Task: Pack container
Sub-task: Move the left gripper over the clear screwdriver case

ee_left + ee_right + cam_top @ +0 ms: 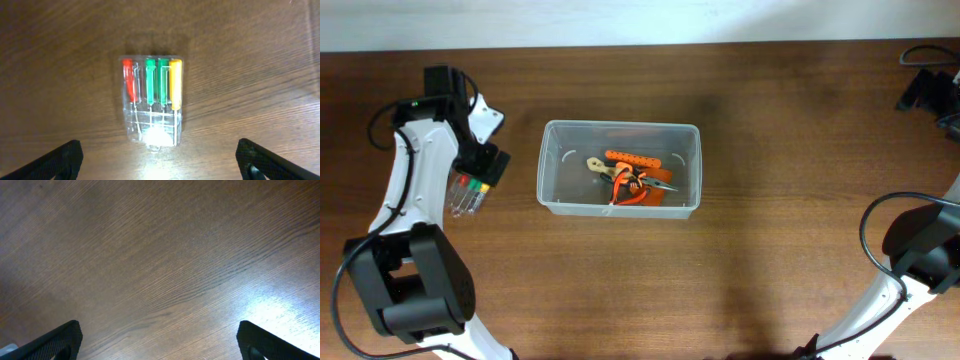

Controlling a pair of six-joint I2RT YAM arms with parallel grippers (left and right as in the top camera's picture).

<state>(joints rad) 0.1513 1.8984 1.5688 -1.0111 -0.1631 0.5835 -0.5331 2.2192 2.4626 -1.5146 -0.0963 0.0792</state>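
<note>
I keep lowering my left gripper's open fingers, which line up with the narrow width of the screwdriver pack (468, 196) lying free, until they straddle its long sides (178, 110).
The clear plastic container (552, 160) stands in the middle of the table. In it lie an orange tool (632, 159) and orange-handled pliers (642, 188). A small clear screwdriver pack (467, 193) with red, green and yellow handles lies on the table left of the container. It also shows in the left wrist view (152, 97). My left gripper (485, 160) is open and empty, hovering just above the pack (160, 162). My right gripper (927, 90) is open and empty at the far right back, over bare wood (160, 342).
The black cable of my right arm shows at the back right corner. The wooden table (780, 250) ends at a white strip along the far edge.
</note>
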